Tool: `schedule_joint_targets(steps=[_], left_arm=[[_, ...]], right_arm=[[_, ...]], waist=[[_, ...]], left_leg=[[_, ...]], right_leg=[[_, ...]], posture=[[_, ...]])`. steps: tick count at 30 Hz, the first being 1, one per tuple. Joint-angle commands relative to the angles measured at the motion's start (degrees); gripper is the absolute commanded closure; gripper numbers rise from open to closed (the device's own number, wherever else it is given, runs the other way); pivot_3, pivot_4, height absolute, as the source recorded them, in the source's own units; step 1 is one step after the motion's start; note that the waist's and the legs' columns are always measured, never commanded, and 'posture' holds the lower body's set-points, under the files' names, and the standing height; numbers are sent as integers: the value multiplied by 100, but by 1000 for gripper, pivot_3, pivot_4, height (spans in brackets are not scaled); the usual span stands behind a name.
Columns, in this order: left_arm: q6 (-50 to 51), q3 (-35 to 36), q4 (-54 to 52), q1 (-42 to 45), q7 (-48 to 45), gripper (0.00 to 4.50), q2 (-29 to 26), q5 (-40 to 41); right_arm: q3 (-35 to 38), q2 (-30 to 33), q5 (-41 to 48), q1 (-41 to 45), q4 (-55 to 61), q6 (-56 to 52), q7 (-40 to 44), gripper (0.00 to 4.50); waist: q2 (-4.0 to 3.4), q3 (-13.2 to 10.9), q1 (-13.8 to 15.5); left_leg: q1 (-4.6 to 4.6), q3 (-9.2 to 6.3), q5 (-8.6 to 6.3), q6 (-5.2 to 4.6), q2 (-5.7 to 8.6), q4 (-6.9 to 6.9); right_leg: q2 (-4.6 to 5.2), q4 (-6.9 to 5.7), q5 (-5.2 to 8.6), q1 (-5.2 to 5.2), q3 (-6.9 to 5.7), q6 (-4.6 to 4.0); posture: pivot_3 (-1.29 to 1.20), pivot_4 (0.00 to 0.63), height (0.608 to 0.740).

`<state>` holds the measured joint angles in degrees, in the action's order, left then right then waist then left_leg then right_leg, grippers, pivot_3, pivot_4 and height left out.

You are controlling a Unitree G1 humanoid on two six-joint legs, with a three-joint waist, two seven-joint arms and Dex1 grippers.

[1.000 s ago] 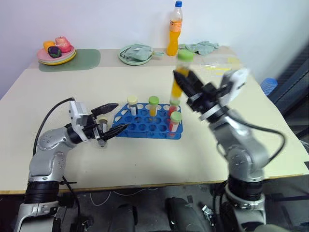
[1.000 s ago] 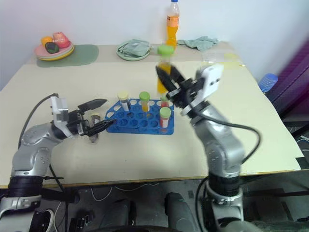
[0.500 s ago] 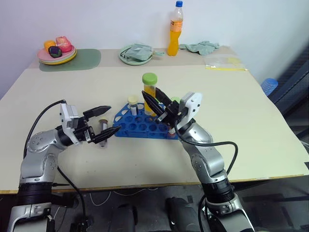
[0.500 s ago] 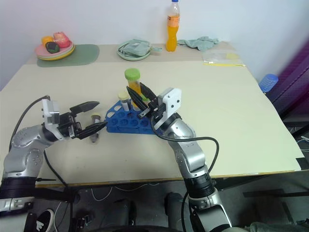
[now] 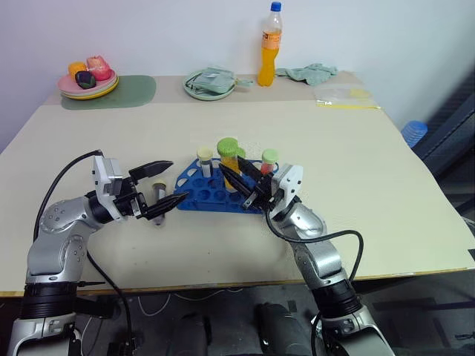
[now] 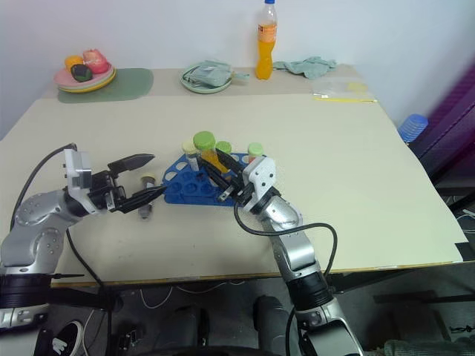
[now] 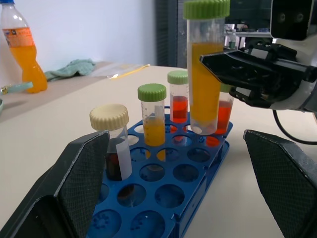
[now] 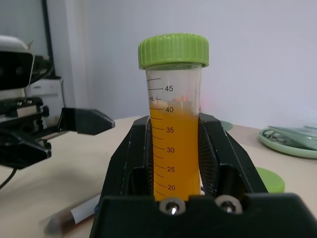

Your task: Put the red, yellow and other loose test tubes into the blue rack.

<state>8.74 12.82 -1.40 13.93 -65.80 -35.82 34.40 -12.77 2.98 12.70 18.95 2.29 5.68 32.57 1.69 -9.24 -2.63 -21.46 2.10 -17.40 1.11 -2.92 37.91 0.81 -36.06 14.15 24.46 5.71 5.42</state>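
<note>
My right gripper should lower the large yellow test tube's lower end (image 7: 203, 125) into an empty front-row hole (image 7: 185, 172) before opening, because that end hangs above the blue rack.
The blue rack (image 5: 215, 194) stands mid-table with a cream-capped dark tube (image 5: 204, 160), a green-capped yellow tube (image 7: 151, 124) and red tubes (image 5: 269, 161) upright in it. My right gripper (image 5: 236, 174) is shut on a large yellow test tube (image 5: 228, 157) with a green cap, held upright with its lower end at the rack's top; whether it is in a hole I cannot tell. My left gripper (image 5: 172, 182) stands open at the rack's left end. Below its fingers a loose dark tube (image 5: 158, 196) with a cream cap lies on the table, untouched.
At the table's far edge stand an orange drink bottle (image 5: 269, 44), a green plate with a cloth (image 5: 210, 81), a plate of fruit (image 5: 87, 80) on a green mat, a green rag (image 5: 308, 72) and a plastic bag (image 5: 338, 95).
My right gripper has come down and leftward with the yellow tube, from high above the rack to the rack's top. The left gripper has moved slightly left, open.
</note>
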Motion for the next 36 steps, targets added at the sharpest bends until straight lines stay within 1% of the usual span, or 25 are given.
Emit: schedule_joint_targets(steps=[1,9,15,19,25,29,36], left_arm=[[23,68,-228,76,13,0,-65,83],[10,83,-205,37,-16,0,2,92],[-137,89,-28,-12,-147,0,50,50],[-274,122,153,-55,-282,0,29,44],[-463,147,367,-75,-444,0,-7,26],[-566,167,463,-102,-523,0,-20,23],[-650,164,488,-148,-548,0,-12,34]], right_arm=[[17,35,106,62,391,-225,-3,3708],[8,265,643,58,1474,-1228,122,3708],[-21,144,1066,-175,1596,-1775,70,3708],[-65,89,797,-231,1110,-1357,158,3708],[-191,-43,254,-94,253,-513,186,3708],[-135,-146,-88,4,-297,23,-10,3708],[21,-110,-245,83,-444,328,-219,3708]], waist=[[-1,0,0],[-2,-2,2],[-2,-1,3],[-2,-1,1],[-2,-1,-4],[-2,-2,-4],[-2,-2,1]], left_leg=[[0,0,0,0,0,0],[-2,-1,0,0,0,1],[-2,-1,0,0,0,1],[-2,0,0,0,0,1],[-1,1,0,0,0,1],[-2,1,0,0,0,1],[-2,1,0,1,0,1]], right_leg=[[0,0,0,0,0,0],[0,0,0,1,0,0],[-1,0,0,1,0,0],[-1,1,0,1,0,-1],[-1,1,1,2,0,-1],[-1,0,0,2,0,-1],[0,0,0,2,0,-1]], posture=[[0,150,740],[0,150,740],[0,150,740],[0,150,740],[0,150,740],[0,150,740],[0,150,740]])
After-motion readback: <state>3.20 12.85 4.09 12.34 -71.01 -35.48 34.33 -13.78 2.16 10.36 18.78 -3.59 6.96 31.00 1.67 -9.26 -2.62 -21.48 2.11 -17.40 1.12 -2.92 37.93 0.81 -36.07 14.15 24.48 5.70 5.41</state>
